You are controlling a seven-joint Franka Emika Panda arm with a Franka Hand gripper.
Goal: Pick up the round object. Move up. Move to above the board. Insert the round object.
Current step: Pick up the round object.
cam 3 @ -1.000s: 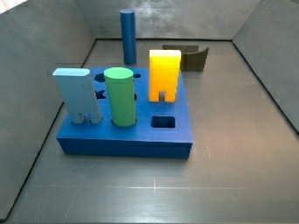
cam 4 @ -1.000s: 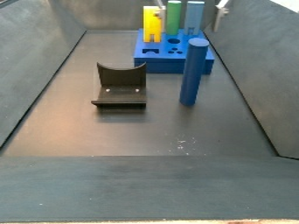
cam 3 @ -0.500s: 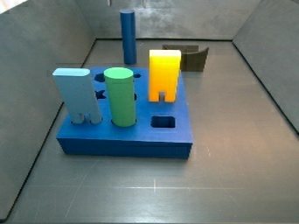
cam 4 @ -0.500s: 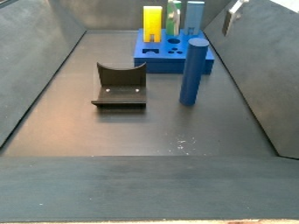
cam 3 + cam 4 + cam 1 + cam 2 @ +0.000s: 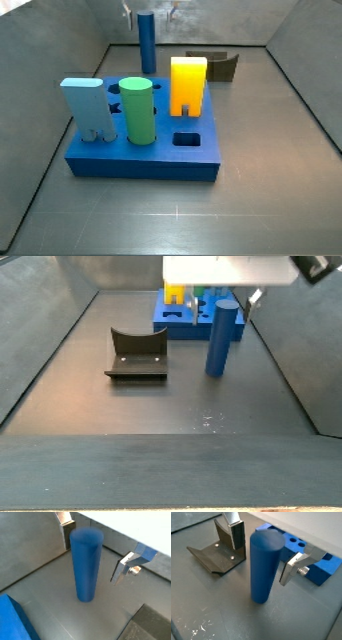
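I should expect a round hole hidden behind the green cylinder when I carry the round object (image 5: 147, 42) over, because a dark edge (image 5: 155, 111) shows past the cylinder.
The round object, a tall dark blue cylinder (image 5: 146, 42), stands upright on the grey floor behind the board; it also shows in a side view (image 5: 219, 341). The board (image 5: 147, 162) is a thick royal-blue block with a square hole in its top. My gripper (image 5: 222, 290) hangs over the cylinder's top. In both wrist views the gripper (image 5: 93, 551) (image 5: 262, 559) is open, with one silver finger (image 5: 123, 564) on each side of the cylinder (image 5: 87, 562) (image 5: 264, 567) and a gap on both sides. It holds nothing.
A green cylinder (image 5: 138, 110), a yellow peg (image 5: 189, 85) and a light blue peg (image 5: 86, 108) stand in the board. The dark fixture (image 5: 136, 354) (image 5: 218, 549) stands on the floor beside the cylinder. Grey walls enclose the floor.
My gripper has come down into view and now straddles the top of the blue cylinder. The cylinder and the board have not moved.
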